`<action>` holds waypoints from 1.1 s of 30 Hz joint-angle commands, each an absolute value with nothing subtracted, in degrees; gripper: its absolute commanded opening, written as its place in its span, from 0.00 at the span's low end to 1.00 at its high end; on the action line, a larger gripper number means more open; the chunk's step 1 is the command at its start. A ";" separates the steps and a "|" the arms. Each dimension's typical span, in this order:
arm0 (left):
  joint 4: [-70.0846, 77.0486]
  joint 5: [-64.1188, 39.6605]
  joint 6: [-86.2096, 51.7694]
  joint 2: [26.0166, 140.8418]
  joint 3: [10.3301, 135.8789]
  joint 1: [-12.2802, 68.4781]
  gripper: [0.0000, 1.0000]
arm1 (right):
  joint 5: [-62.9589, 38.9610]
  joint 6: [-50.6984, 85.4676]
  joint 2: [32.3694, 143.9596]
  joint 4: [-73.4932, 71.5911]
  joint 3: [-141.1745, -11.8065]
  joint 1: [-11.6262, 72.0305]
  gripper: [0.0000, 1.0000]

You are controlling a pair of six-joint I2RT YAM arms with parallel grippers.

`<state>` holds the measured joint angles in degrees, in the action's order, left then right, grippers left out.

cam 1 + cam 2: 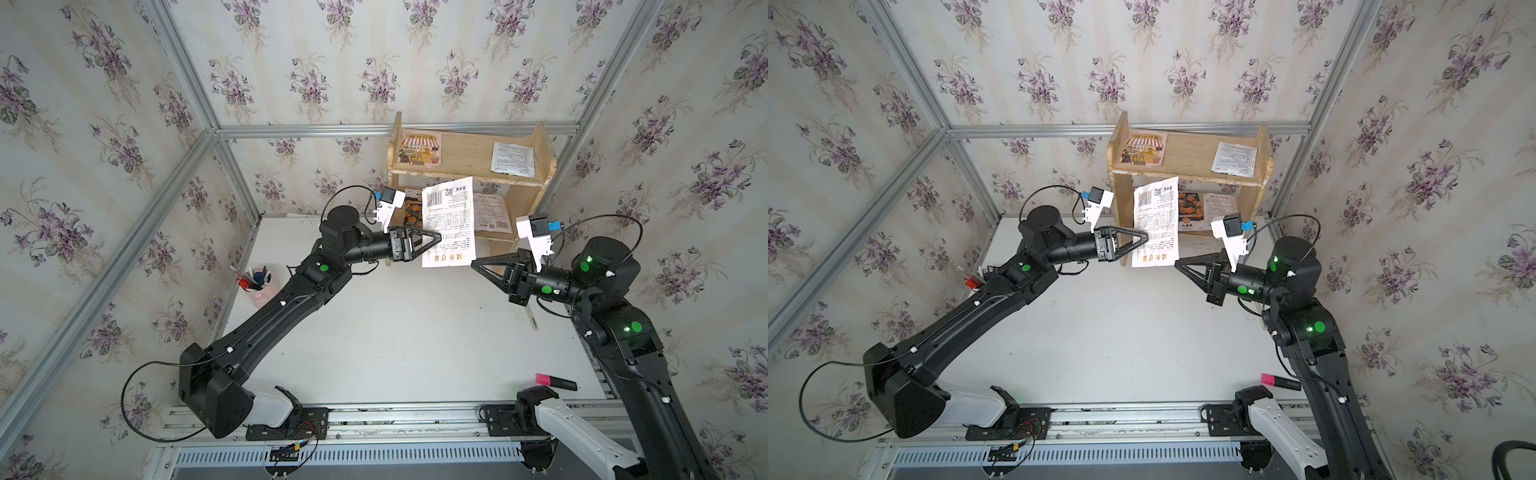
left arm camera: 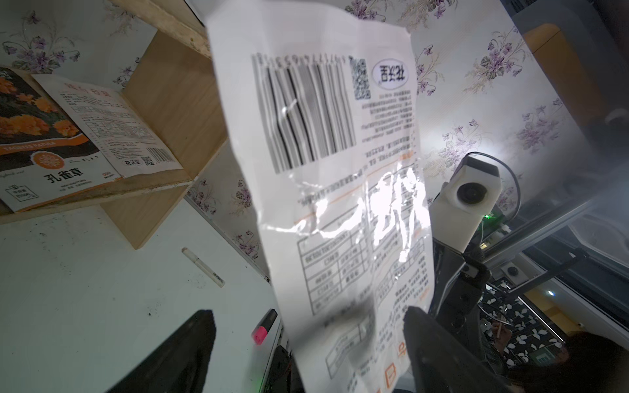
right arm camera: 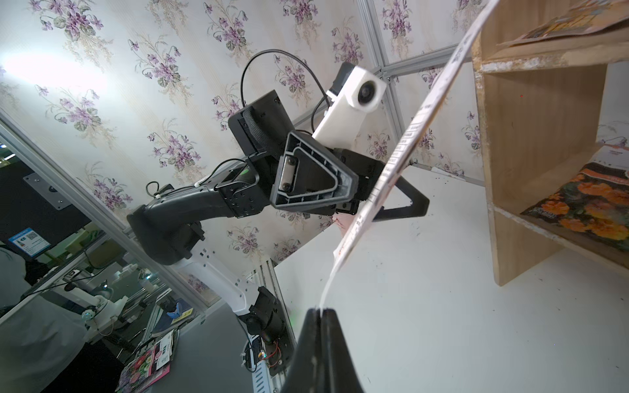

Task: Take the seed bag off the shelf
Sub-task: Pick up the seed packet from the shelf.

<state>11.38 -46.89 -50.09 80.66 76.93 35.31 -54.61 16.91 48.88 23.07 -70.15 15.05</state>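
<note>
I should close my left gripper before I open my right gripper, because my left gripper's open fingers straddle the seed bag's edge [image 1: 426,219] while my right gripper is holding its lower corner [image 1: 469,261].
The seed bag [image 1: 449,220] [image 1: 1156,220] is a white packet with a barcode, hanging upright in the air in front of the shelf [image 1: 469,166] [image 1: 1187,153]. My right gripper [image 1: 473,262] [image 3: 321,310] is shut on its lower corner. My left gripper [image 1: 436,240] [image 2: 306,340] is open, one finger on each side of the seed bag [image 2: 340,170]; the bag lies near one finger. The shelf is pale wood with two tiers and stands at the back of the table.
Other packets lie on the shelf: a colourful one [image 1: 420,148] and a white one [image 1: 512,157] on top, an orange-flower one [image 2: 41,136] below. A pink cup of pens [image 1: 257,284], a pink-capped marker [image 1: 555,380] and a white pen [image 2: 204,267] are on the table.
</note>
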 commanded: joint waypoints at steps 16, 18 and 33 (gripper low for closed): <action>7.41 -46.01 -47.29 79.89 79.01 36.04 0.14 | -50.89 15.38 47.97 23.99 -68.73 15.20 0.00; 6.28 -46.08 -47.04 80.05 79.64 36.04 0.05 | -50.80 15.49 47.95 23.84 -68.71 15.21 0.04; -26.21 -40.35 -28.70 76.40 84.54 34.69 0.00 | -42.67 15.57 46.73 27.68 -68.51 15.21 1.00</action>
<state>-15.88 -43.11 -35.62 76.99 84.49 35.24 -46.52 16.25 47.11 25.87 -68.62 15.09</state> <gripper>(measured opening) 0.059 0.983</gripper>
